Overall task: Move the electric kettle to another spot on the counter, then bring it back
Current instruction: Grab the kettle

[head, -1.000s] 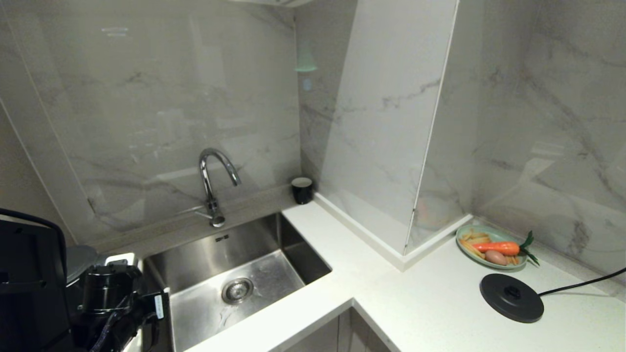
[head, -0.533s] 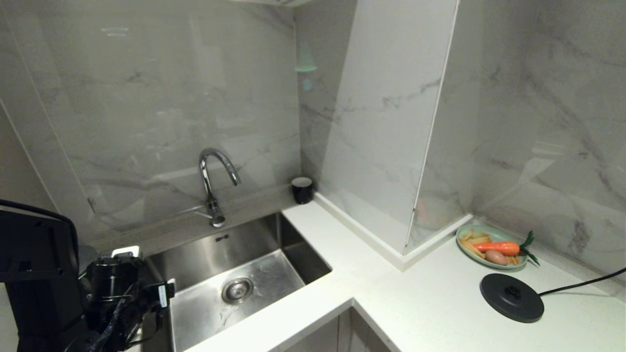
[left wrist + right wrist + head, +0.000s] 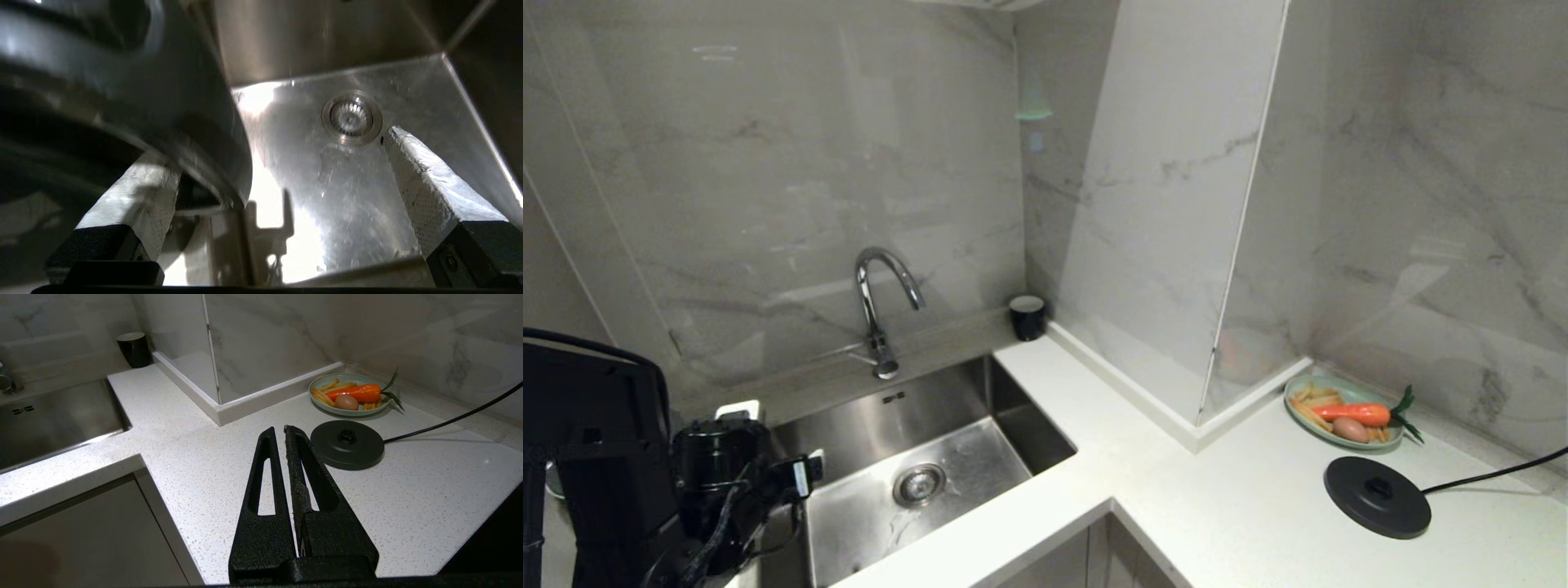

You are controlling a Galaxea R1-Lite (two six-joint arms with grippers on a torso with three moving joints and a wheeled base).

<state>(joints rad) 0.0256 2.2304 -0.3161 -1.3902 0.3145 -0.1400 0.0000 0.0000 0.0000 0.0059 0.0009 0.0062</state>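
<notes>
My left gripper, aimed somewhat below level, has one padded finger (image 3: pixel 179 169) under the kettle handle's lower end, so I should back up, tilt up and grip the kettle's handle (image 3: pixel 211 122).
The electric kettle (image 3: pixel 122 81) fills one side of the left wrist view as a large glossy black curved body, blurred and very close. My left gripper (image 3: pixel 278 155) is open wide. One white padded finger (image 3: pixel 135 196) is partly covered by the kettle's edge, and the other finger (image 3: pixel 425 175) stands over the sink floor. Whether a finger touches the kettle cannot be told. In the head view my left arm (image 3: pixel 719 474) is at the lower left and hides the kettle. My right gripper (image 3: pixel 278 430) hangs shut and empty over the white speckled counter (image 3: pixel 184 457).
The steel sink (image 3: pixel 1013 408) with drain (image 3: pixel 920 485) and faucet (image 3: pixel 882 302) lies right of my left arm. A black base disc (image 3: pixel 1377 496) with cord, a green plate (image 3: pixel 1297 392) of carrot and fries, and a black cup (image 3: pixel 1027 317) stand on the counter (image 3: pixel 1241 506).
My left arm has shifted to the right, toward the sink, and now covers a grey rounded shape that showed behind it. The right side of the counter is unchanged.
</notes>
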